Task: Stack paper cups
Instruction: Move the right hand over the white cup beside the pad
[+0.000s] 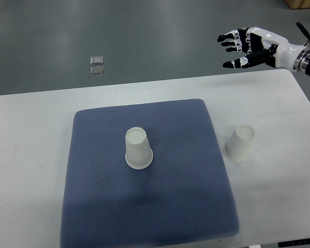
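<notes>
The upside-down paper cups get narrower toward the top. The cup beside the mat will therefore go down almost all the way over the other one when I lower it.
Two white paper cups stand upside down. One paper cup sits near the middle of the blue-grey mat. The other paper cup stands on the bare white table just right of the mat's edge. My right hand is raised at the upper right, beyond the table's far edge, fingers spread and holding nothing. It is well above and behind the right cup. The left arm does not show.
The white table spans the picture, with grey floor beyond its far edge. Two small clear squares lie on the floor at the upper left. A brown box corner shows at the top right.
</notes>
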Tool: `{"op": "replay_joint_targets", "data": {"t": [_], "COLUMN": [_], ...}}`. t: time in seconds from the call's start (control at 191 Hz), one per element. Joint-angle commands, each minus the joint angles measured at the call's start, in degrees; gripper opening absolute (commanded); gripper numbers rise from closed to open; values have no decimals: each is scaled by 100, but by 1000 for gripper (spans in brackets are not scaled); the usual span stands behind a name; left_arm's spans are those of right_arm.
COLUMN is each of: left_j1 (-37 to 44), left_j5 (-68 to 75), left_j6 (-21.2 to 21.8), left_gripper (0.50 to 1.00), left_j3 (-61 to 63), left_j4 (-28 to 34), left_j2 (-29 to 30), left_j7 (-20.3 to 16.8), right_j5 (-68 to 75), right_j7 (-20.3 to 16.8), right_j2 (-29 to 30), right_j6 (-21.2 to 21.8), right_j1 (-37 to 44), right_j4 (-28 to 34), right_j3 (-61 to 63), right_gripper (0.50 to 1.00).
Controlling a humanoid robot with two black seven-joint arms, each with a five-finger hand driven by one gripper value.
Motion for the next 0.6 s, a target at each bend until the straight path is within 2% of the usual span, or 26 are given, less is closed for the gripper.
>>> {"op": "replay_joint_targets", "data": {"t": [0.0,0.283,0.445,0.592], "left_j1": [0,0,0,0], "left_j5": [-2,-2,7,6], "left_j6": [2,2,2,1], "left_gripper": [1000,1000,1000,1000], "left_j3": [0,0,0,0], "left_j4": [0,0,0,0], "left_j2": [0,0,0,0], "left_j7": [0,0,0,0], "right_j5": [-662,-2859,-4064,-4433], "right_j7": [-7,-16,-16,-235], "right_j2": [-334,-809,-730,-686], "right_j6": [33,420,341,148], "right_j1": [249,733,724,662], "right_j4": [439,1248,1283,1283], "right_j3": [-344,-1056,-1258,-1320], "right_gripper": [913,913,913,913]}}
